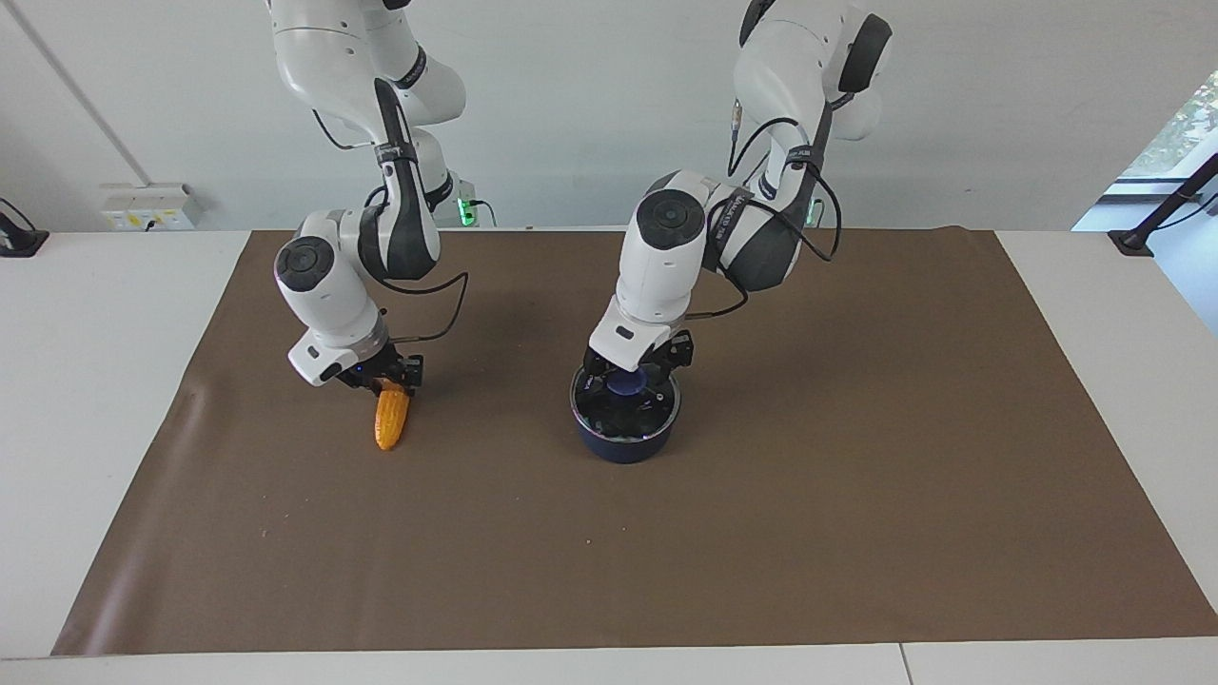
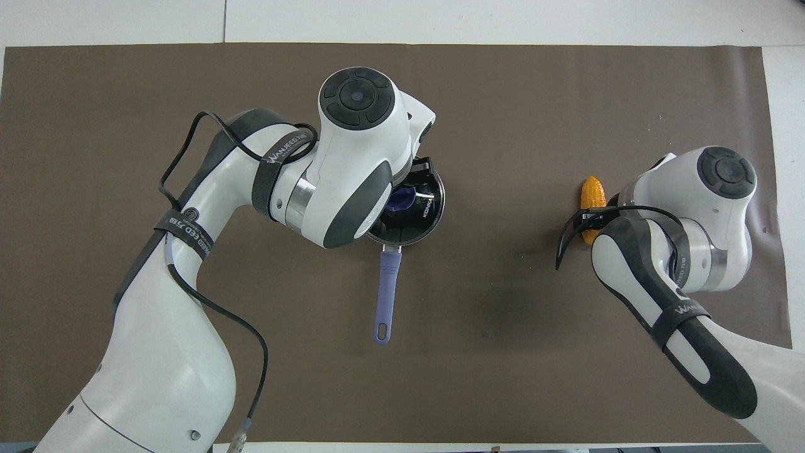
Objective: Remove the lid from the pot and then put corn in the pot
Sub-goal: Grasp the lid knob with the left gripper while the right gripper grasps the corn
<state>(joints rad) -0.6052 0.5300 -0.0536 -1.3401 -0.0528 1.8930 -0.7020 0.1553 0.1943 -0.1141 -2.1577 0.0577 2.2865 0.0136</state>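
The glass lid [image 2: 424,214] covers the pot while my right gripper holds the corn, so first my left gripper should grip the knob [image 1: 625,382] and carry the lid away.
The dark blue pot [image 1: 623,444] stands mid-mat with the glass lid [image 1: 658,411] on it. Its blue-purple handle [image 2: 387,296] points toward the robots and is hidden by the arm in the facing view. My left gripper [image 1: 636,366] is down over the lid, open, its fingers on either side of the blue-purple knob [image 1: 628,383]. The orange-yellow corn [image 1: 391,423] lies on the mat toward the right arm's end; it also shows in the overhead view [image 2: 592,190]. My right gripper [image 1: 390,379] is around the middle of the corn.
A brown mat [image 1: 856,476] covers most of the white table. A cable loops from the right wrist [image 1: 447,304] just above the mat beside the corn.
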